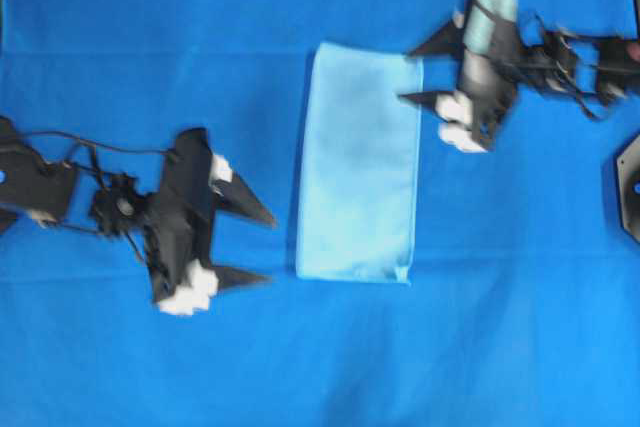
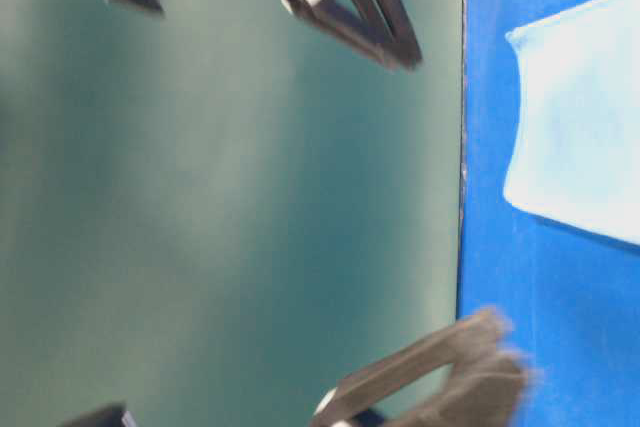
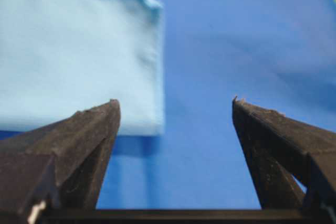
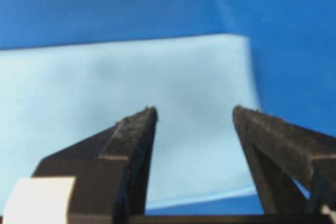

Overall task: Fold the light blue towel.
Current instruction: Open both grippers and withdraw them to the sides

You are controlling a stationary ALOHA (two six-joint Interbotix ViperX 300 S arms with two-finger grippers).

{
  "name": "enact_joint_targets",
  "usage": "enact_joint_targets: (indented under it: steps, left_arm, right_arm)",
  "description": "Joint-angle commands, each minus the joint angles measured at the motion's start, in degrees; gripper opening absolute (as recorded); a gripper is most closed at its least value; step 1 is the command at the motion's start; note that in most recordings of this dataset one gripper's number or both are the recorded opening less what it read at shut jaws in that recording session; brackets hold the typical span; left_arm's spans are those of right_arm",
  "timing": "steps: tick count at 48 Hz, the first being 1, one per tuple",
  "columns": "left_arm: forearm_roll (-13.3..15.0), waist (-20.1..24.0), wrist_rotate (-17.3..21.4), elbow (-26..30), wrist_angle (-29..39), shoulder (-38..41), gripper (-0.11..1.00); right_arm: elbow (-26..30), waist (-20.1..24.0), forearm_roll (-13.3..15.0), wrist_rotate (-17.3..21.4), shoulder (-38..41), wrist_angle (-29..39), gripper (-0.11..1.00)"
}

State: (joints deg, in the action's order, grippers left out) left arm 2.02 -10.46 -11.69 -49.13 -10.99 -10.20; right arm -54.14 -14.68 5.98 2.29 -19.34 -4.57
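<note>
The light blue towel's side (image 1: pixel 406 77) has my right gripper's open fingers reaching too far in over it, so next my right gripper moves back and pinches the towel's upper corner (image 1: pixel 420 59).
The light blue towel (image 1: pixel 360 162) lies flat on the table as a tall, narrow rectangle, doubled over with a rolled corner at its lower right. My left gripper (image 1: pixel 268 247) is open just left of the towel's lower edge, apart from it, with nothing between its fingers. In the left wrist view the left gripper (image 3: pixel 175 102) frames bare cloth, with the towel (image 3: pixel 73 51) ahead to the left. My right gripper (image 1: pixel 406 75) is open at the towel's upper right corner. In the right wrist view the right gripper (image 4: pixel 195 109) hangs over the towel (image 4: pixel 131 87), holding nothing. The table-level view shows the towel (image 2: pixel 590 127) lying flat.
A large royal-blue cloth (image 1: pixel 120 47) covers the whole table under the towel. A black mount (image 1: pixel 630 187) sticks in at the right edge. A green wall (image 2: pixel 200 197) fills the background of the table-level view.
</note>
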Motion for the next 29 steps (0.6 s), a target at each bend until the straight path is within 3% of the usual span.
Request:
enact_joint_targets:
  steps: [1, 14, 29]
  left_arm:
    - [-0.26, 1.85, 1.23, -2.46, -4.31, -3.69, 0.8]
    - [-0.26, 6.86, 6.33, -11.07, -11.07, -12.22, 0.8]
    - [-0.26, 8.79, 6.42, -13.89, -11.6, -16.0, 0.8]
  right_arm:
    - [-3.25, 2.2, -1.05, 0.97, -6.24, -2.64, 0.62]
    - [-11.43, 7.21, -1.49, 4.83, -18.54, -5.8, 0.62]
    - [-13.8, 7.56, -1.58, 6.77, -18.19, -10.55, 0.62]
